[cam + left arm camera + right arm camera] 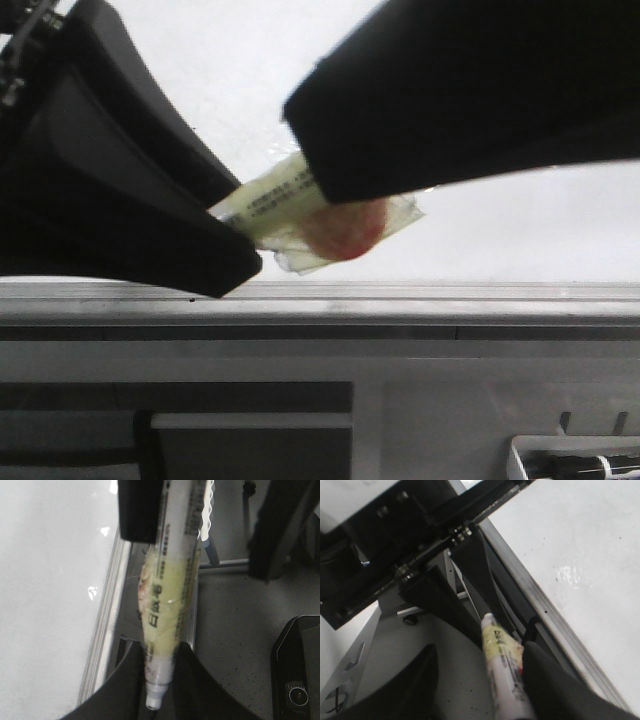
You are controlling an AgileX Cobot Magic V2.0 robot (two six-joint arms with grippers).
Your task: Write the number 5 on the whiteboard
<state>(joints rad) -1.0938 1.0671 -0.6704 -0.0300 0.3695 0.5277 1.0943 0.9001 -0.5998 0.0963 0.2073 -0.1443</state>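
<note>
The marker's tip (155, 699) is crowded by my left gripper. My right gripper should close on the marker's other end (186, 502), and my left gripper should move away before the writing starts.
The whiteboard (500, 230) is a glossy white board; it also shows in the left wrist view (45, 605) and the right wrist view (585, 545). No strokes of the number 5 show on it. A white marker (290, 200) wrapped in yellowish tape hangs between both grippers near the board's rail. My left gripper (159, 680) is shut on the marker (170, 610) just behind its tip end. My right gripper (480, 680) is open around the marker's (502, 665) other end, which rests against one finger (545, 680). In the front view my left gripper (240, 225) is at the left and my right gripper (330, 190) at the upper right.
The grey aluminium edge rail (400, 300) runs along the board's near side, with grey cabinet panels (450, 400) below it. A white tray (570, 460) sits at the lower right. A black device (300, 670) stands on the grey speckled surface (235, 630).
</note>
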